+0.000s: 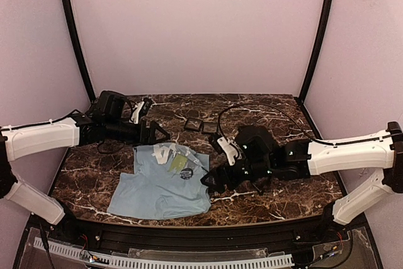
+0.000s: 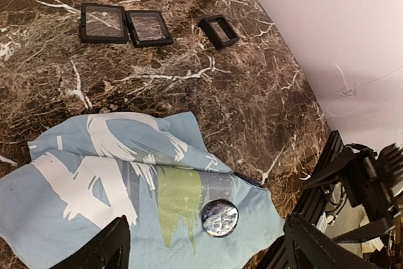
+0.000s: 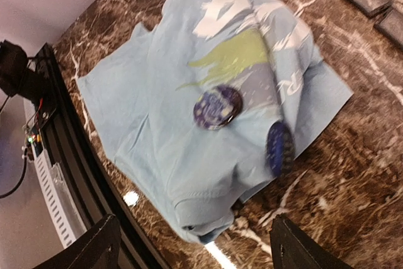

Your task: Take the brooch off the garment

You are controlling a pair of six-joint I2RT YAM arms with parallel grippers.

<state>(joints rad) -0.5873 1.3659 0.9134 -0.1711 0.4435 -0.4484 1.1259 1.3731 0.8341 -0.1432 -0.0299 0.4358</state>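
I expect the dark-blue badge [image 3: 279, 148] to pull the limp cloth up when I lift it, because the badge clings on edge to the shirt's steep fold [image 3: 275, 100].
A light-blue shirt [image 1: 157, 184] with a white and green print lies crumpled on the marble table. The brooch [image 1: 186, 173], a small round dark badge, sits on the shirt's right part; it shows near the bottom of the left wrist view [image 2: 220, 218] and mid-frame in the right wrist view [image 3: 217, 106]. A second round dark-blue badge [image 3: 279, 148] lies at the shirt's edge. My left gripper [image 1: 158, 133] hovers open above the shirt [image 2: 94, 174], nothing between its fingers [image 2: 107, 247]. My right gripper [image 1: 211, 182] is open beside the shirt's right edge [image 3: 164, 174], holding nothing.
Small square black trays [image 1: 192, 124] [image 1: 208, 128] lie behind the shirt on the marble table [image 1: 264, 203]; three show in the left wrist view [image 2: 102, 22] [image 2: 148, 28] [image 2: 218, 31]. A black cable [image 1: 264, 108] loops over the table at the back right.
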